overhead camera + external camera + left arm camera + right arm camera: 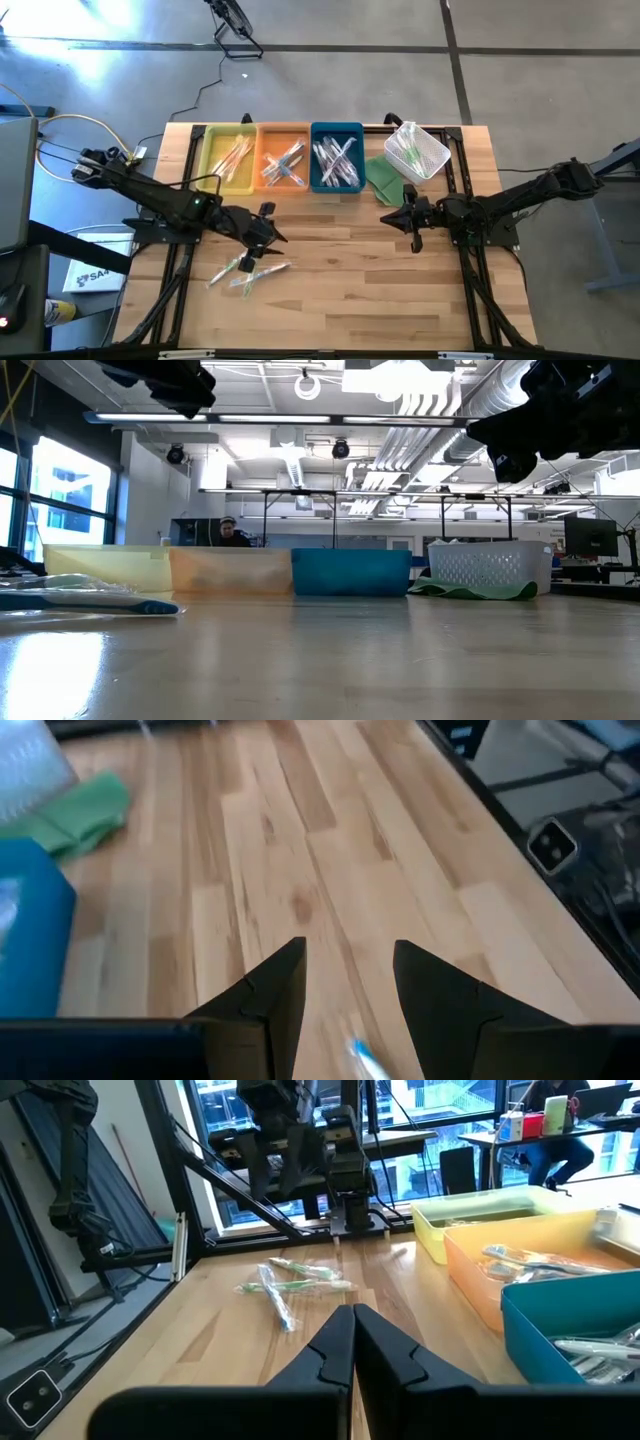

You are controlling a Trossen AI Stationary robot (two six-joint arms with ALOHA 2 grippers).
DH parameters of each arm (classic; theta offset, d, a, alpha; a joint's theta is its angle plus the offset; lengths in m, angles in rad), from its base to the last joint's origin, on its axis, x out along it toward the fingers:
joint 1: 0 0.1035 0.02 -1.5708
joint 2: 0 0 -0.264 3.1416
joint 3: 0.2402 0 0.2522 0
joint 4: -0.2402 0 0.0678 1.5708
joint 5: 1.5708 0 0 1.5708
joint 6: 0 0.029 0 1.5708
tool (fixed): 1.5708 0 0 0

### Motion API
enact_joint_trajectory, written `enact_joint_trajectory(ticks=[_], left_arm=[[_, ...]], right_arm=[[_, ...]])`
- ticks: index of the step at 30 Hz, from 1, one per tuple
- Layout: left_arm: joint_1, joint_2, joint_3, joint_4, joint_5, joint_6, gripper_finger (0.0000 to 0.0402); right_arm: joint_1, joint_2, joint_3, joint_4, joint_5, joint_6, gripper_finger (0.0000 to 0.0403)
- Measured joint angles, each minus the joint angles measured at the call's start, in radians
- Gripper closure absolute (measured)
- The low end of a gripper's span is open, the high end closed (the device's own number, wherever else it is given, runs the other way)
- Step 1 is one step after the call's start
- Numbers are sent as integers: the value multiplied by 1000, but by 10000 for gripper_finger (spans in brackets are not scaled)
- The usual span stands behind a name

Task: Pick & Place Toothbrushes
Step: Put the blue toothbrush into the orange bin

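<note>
My left gripper should now go down, as the blue toothbrush lies across the green ones with its end clear [287,1321], until its open fingers straddle the blue toothbrush's handle [275,1293], then close.
Three or so wrapped toothbrushes [247,270] lie loose on the wood, near the table's near-left part; they also show in the right wrist view [290,1287]. My left gripper [268,228] hovers just beyond them, open. In the left wrist view its fingers [350,975] stand apart over bare wood, and a blue-white toothbrush tip [366,1061] lies blurred between their bases. More toothbrushes fill the yellow tray [230,160], the orange tray [283,162] and the blue tray [337,160]. My right gripper [408,220] waits shut [352,1325] at mid-right.
A white mesh basket [420,152] with green-handled brushes sits beside a green cloth [383,180] at the far right. The three trays line the far edge. A person sits in the room behind [230,532]. Bare wood lies between the two grippers.
</note>
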Motion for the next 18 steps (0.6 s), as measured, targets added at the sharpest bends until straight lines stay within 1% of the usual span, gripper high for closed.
enact_joint_trajectory(ticks=[3, 7, 11, 16, 18], left_arm=[[-11, 0, 1, -46, 3, -34, 254], [-26, 4, 1, -79, 4, -119, 254], [-64, 36, 1, -80, 2, -143, 254], [-117, 92, 1, -82, -5, -230, 254], [-136, 106, 1, -107, -5, -270, 254]], right_arm=[[0, 0, 0, 0, 0, -1, 401], [0, 0, 0, -1, 0, -2, 400], [0, 0, 0, -3, 0, -3, 400], [0, 0, 0, -5, 6, -3, 400], [0, 0, 0, -4, 9, -4, 400]])
